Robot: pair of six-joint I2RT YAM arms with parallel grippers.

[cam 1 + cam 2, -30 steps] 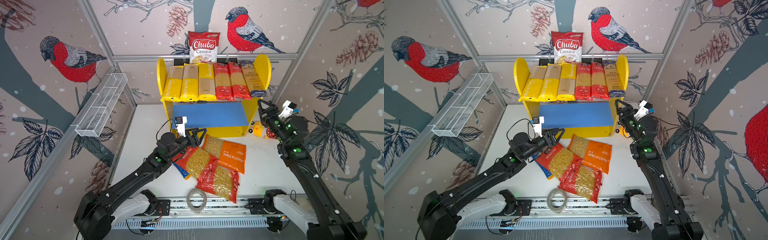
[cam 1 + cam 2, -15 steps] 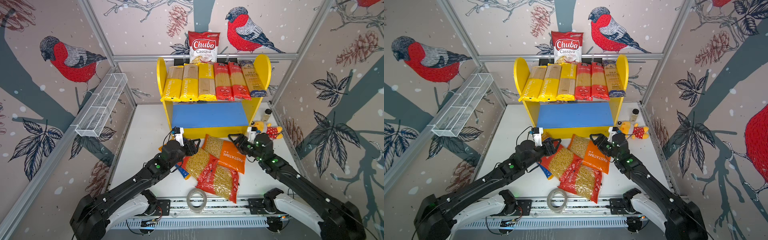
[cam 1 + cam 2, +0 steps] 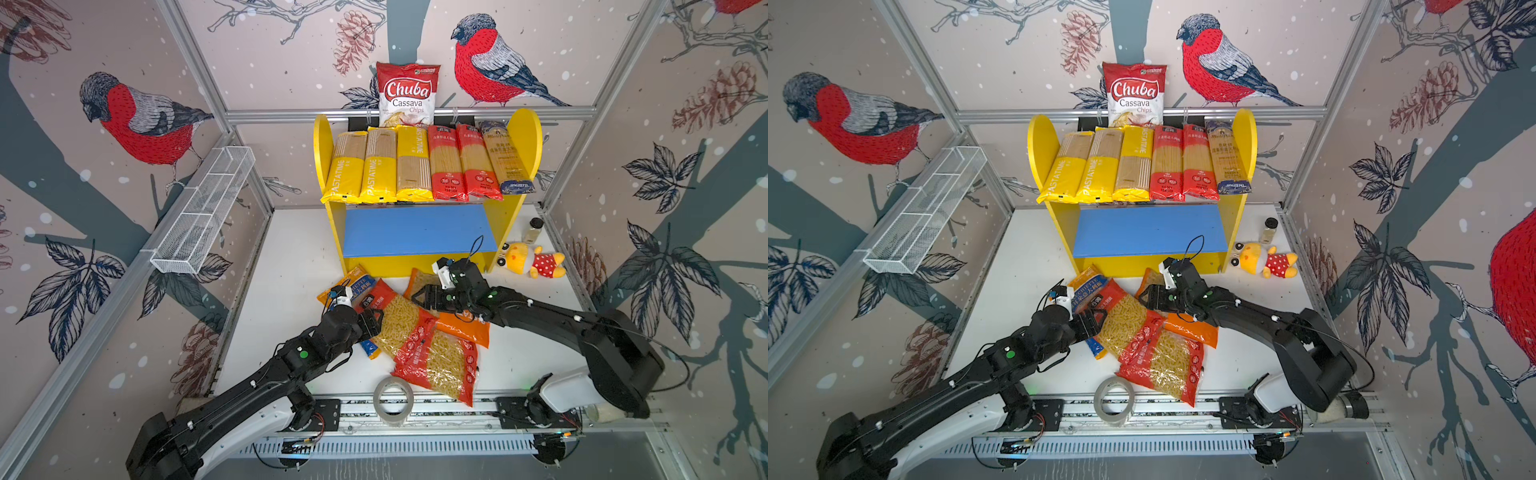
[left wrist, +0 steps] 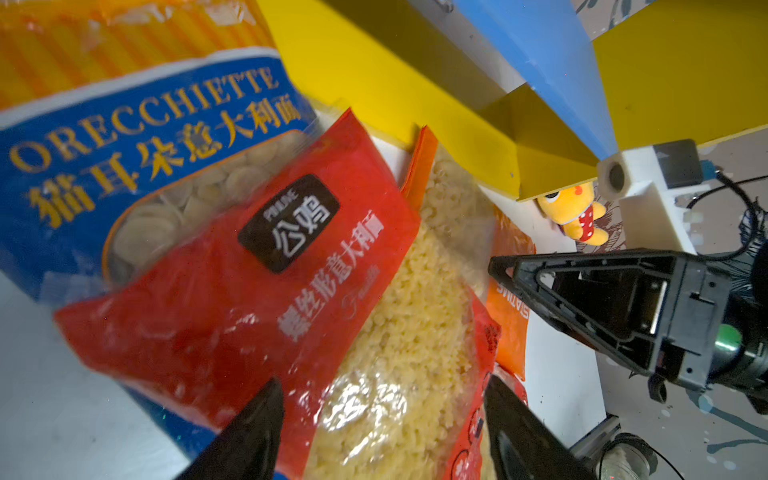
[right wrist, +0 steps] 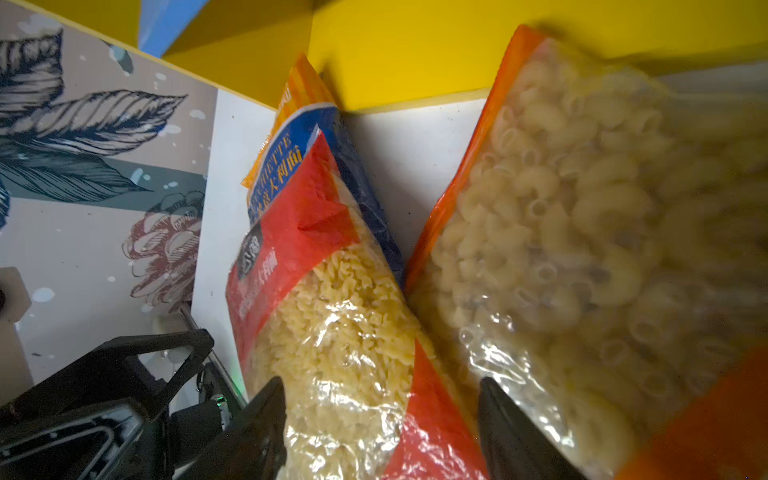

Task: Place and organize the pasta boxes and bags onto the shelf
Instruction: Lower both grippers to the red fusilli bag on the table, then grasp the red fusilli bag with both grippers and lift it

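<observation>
My left gripper is to help my right gripper lift the red fusilli bag (image 3: 397, 320) once both pinch its sides (image 3: 378, 337), because it still lies down in front of the shelf.
The shelf (image 3: 525, 141) carries several long spaghetti packs (image 3: 415, 166) side by side on its top board; its blue lower board (image 3: 415, 230) is bare. In front lie a blue-orange orecchiette bag (image 4: 137, 137), a red fusilli bag (image 3: 399, 316), a second red bag (image 3: 436, 361) and an orange macaroni bag (image 5: 582, 232). My left gripper (image 4: 382, 399) is open, its fingers straddling the red fusilli bag. My right gripper (image 5: 380, 395) is open too, low over the seam between that red bag and the orange one. In both top views the grippers (image 3: 1098, 322) (image 3: 1148, 297) face each other.
A Chuba chips bag (image 3: 407, 93) stands behind the shelf. A white wire basket (image 3: 203, 212) hangs on the left wall. A plush toy (image 3: 530, 262) and a small jar (image 3: 533, 230) sit right of the shelf. A tape roll (image 3: 392, 399) lies at the front edge.
My right arm has swung from beside the shelf's right panel down and left onto the bags. My left gripper has moved forward and lower over the red fusilli bag.
</observation>
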